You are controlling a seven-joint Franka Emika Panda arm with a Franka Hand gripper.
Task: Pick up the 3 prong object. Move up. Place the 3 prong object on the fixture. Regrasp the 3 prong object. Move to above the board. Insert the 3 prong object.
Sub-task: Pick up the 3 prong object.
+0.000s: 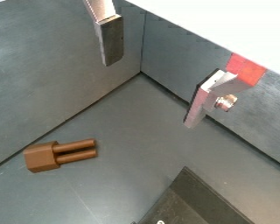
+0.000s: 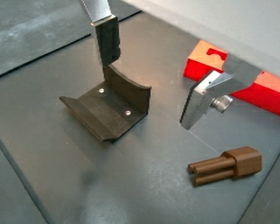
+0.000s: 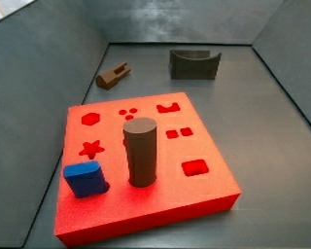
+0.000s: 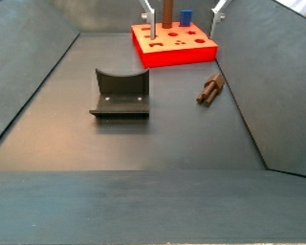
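Observation:
I expect that when I place the 3 prong object (image 3: 113,76), it will stay cradled with its block end above the fixture's rim, as the fixture dips (image 3: 194,55) between its raised ends.
The 3 prong object (image 3: 114,75), a small brown block, lies on its side on the dark floor (image 4: 212,89), between the fixture and a side wall. Both wrist views show it (image 1: 60,155) (image 2: 227,164) off to one side of the fingers, not between them. The fixture (image 2: 108,109) (image 4: 121,93) (image 3: 193,63) stands on the floor with its curved notch bare. The red board (image 3: 145,199) (image 4: 175,55) shows in both side views. My gripper (image 1: 150,92) (image 2: 149,92) (image 4: 184,10) hangs open high over the floor near the board, with nothing between its silver fingers (image 2: 203,101).
A tall dark brown cylinder (image 3: 141,151) and a blue block (image 3: 83,178) stand in the board. Grey walls (image 3: 28,68) enclose the floor on all sides. A corner of the board (image 1: 245,70) shows behind one finger.

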